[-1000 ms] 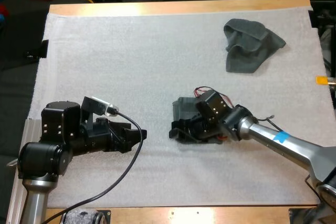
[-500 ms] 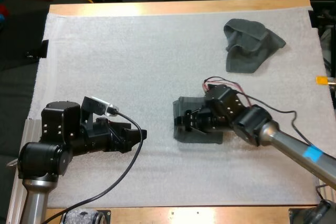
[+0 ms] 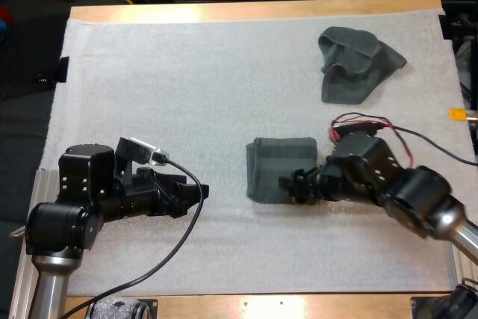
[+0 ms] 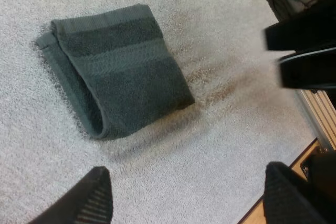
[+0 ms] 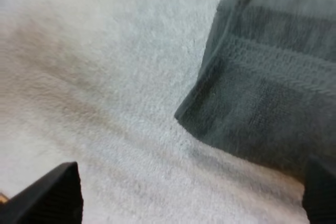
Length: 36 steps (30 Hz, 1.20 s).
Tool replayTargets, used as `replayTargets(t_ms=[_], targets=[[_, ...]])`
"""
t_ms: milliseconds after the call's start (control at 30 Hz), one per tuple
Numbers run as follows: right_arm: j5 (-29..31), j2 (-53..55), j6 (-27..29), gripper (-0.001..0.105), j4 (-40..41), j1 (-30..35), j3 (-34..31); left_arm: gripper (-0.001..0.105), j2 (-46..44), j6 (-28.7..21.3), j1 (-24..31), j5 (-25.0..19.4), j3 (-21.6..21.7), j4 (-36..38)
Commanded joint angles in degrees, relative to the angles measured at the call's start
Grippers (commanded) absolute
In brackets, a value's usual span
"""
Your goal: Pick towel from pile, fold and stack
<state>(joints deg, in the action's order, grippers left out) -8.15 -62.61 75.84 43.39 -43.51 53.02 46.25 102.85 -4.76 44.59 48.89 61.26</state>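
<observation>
My gripper is going to pull the folded towel [image 3: 282, 163]. The towel will come along as one packet and stay folded, because the layers lie flat with their edges close together [image 3: 252, 172].
A folded dark grey-green towel [image 3: 280, 168] lies flat near the mat's middle, also seen in the left wrist view [image 4: 118, 66] and the right wrist view [image 5: 268, 82]. A crumpled towel [image 3: 358, 61] sits at the far right. My right gripper [image 3: 293, 187] is at the folded towel's right edge, high over the mat. In its wrist view the right gripper [image 5: 186, 198] is open, holding nothing, with the towel just ahead. My left gripper [image 3: 196, 193] hovers left of the folded towel, and in its wrist view the left gripper [image 4: 189, 203] is open and clear of the cloth.
The white mat [image 3: 187, 72] covers most of the wooden table [image 3: 254, 11]. In the left wrist view the right arm's gripper [image 4: 304, 45] shows beyond the towel, near the table's front edge.
My right gripper has drawn back to the right, off the folded towel, which now lies flat and uncovered. The left arm has not moved.
</observation>
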Motion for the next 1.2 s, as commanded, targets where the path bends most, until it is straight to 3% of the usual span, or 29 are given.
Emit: replayTargets(t_ms=[0, 267, 600, 800, 967, 1167], targets=[[0.45, 1.54, 0.69, 0.083, 1.03, -0.10, 0.09, 0.060, -0.12, 0.18, 0.08, 0.76, 0.28, 0.20], [0.67, 11.60, -0.55, 0.083, 2.10, -0.10, 0.09, 0.060, 0.55, 0.07, 0.08, 0.76, 0.28, -1.23], [4.43, 16.31, -1.01, 0.083, 2.10, -0.10, 0.09, 0.060, 1.11, 0.07, 0.08, 0.76, 0.28, -2.38], [4.43, 16.29, -1.01, 0.083, 2.10, -0.10, 0.09, 0.060, 1.87, 3.81, 0.08, -2.03, 0.28, -6.76], [4.43, 16.29, -1.01, 0.083, 2.24, -0.10, 0.09, 0.072, 6.64, 7.42, -0.09, -2.74, 0.28, -10.55], [4.43, 16.29, -1.01, 0.083, 2.24, -0.10, 0.09, 0.071, 14.32, 7.82, -0.22, -2.74, 0.28, -12.17]])
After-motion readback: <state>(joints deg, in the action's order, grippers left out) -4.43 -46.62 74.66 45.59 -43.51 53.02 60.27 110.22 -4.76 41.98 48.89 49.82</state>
